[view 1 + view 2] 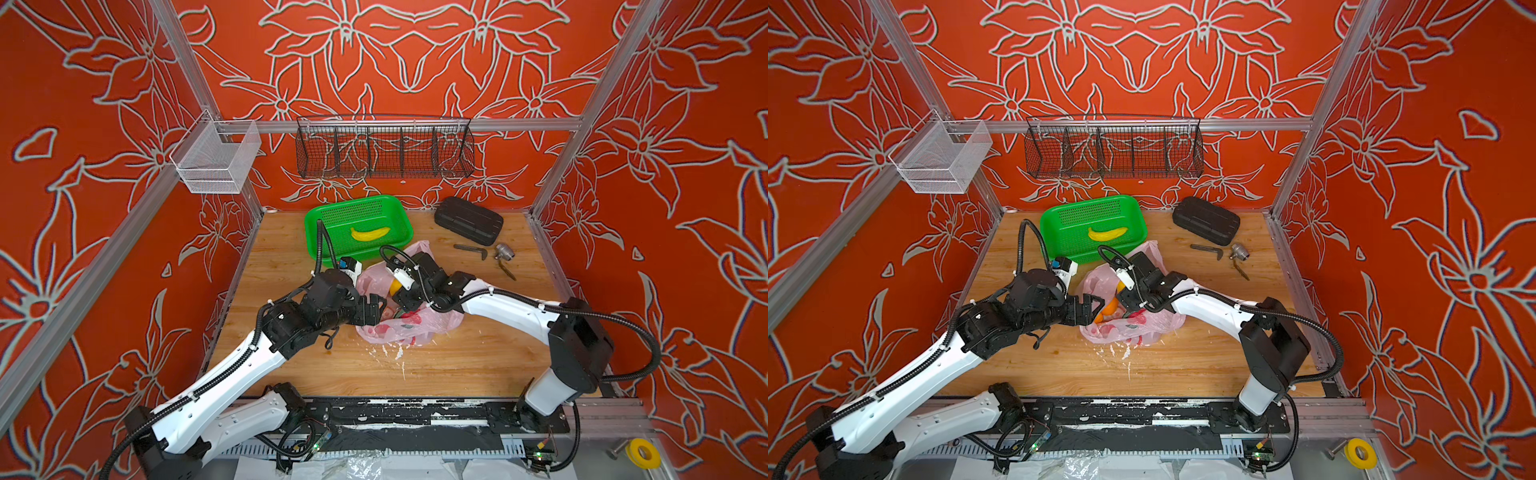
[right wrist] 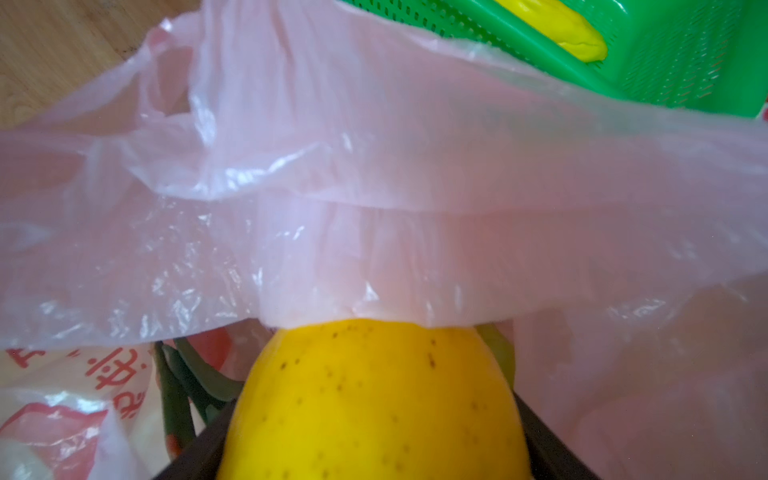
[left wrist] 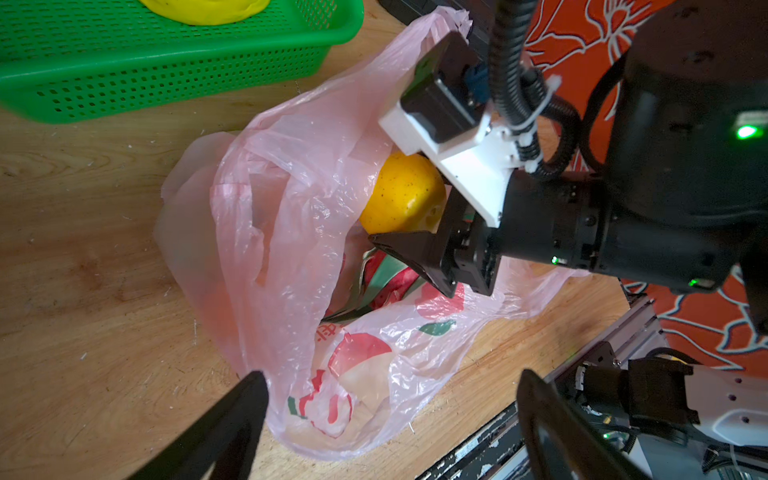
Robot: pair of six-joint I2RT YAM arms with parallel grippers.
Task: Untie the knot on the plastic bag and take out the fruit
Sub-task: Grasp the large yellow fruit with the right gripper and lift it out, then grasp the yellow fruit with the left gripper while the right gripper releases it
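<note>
The pink plastic bag's side (image 3: 199, 248) is bulging far past its opening. I should expect more fruit hidden inside when I take the yellow fruit (image 3: 404, 194) out.
The pink plastic bag (image 1: 415, 328) (image 1: 1136, 330) lies crumpled mid-table with its mouth gaping; the knot is not in view. My right gripper (image 2: 374, 419) reaches into the mouth and is shut on a speckled yellow fruit (image 2: 374, 395) (image 3: 405, 191), which fills the gap between both fingers. Beside it inside the bag lies a red-and-green dragon fruit (image 3: 390, 278). My left gripper (image 3: 390, 419) (image 1: 379, 309) hovers open at the bag's near-left edge, its fingers (image 3: 245, 415) wide apart over the bag's corner, holding nothing.
A green perforated basket (image 1: 320, 216) with a yellow banana (image 1: 370, 233) stands just behind the bag. A black case (image 1: 468, 220), a bent metal piece (image 1: 469, 250) and a small metal fitting (image 1: 503, 251) lie at the back right. A wire basket hangs on the back rail.
</note>
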